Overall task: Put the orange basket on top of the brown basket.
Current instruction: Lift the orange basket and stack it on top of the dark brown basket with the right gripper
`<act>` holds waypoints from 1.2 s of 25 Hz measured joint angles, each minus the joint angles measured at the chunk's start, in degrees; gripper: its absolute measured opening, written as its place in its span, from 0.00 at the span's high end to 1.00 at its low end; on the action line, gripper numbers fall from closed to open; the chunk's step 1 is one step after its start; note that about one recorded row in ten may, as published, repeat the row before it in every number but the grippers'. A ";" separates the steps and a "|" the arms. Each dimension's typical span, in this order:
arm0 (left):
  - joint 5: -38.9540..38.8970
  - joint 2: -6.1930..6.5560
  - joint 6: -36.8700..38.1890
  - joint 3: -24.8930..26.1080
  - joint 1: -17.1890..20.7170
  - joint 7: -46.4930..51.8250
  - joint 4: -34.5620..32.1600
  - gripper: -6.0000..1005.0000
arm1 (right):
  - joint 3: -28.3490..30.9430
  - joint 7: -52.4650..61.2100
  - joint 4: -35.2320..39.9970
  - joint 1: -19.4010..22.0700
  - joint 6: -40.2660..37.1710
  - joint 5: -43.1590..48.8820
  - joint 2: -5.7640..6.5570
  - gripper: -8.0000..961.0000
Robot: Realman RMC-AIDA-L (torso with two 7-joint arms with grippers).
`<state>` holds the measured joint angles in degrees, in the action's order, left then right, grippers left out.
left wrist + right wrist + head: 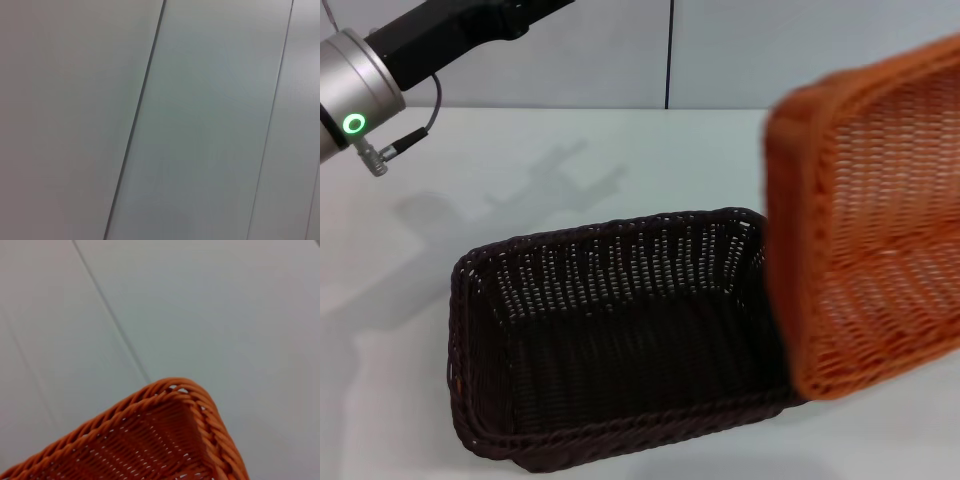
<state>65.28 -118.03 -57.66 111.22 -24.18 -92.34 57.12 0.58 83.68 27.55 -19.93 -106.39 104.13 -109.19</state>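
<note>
My right gripper is holding the orange basket, and the orange basket's lower corner (812,385) hangs clear above the brown basket's rim. It should continue to move the orange basket across until it covers the brown basket's middle (620,345).
The orange basket (870,220) hangs in the air at the right of the head view, tilted steeply with its open side facing the head camera, its lower edge over the right end of the brown basket. One braided corner of it shows in the right wrist view (165,440). The brown basket (610,340) sits upright on the white table, front centre, and holds nothing. The right gripper itself does not show in any view. Of the left arm only the wrist end (380,70) shows, raised at the top left; its black gripper is partly in view.
The white table (570,160) stretches behind and to the left of the brown basket. A grey panelled wall (770,50) stands behind it; the left wrist view shows only wall panels (200,120).
</note>
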 joint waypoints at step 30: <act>0.85 0.17 0.14 0.88 -8.81 -2.47 -7.36 0.16 | -6.05 -19.92 -25.92 -2.59 3.51 1.52 -9.74 0.80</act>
<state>66.13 -117.85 -57.52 112.10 -32.99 -94.81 49.76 -5.47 63.76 1.63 -22.52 -102.88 105.65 -118.93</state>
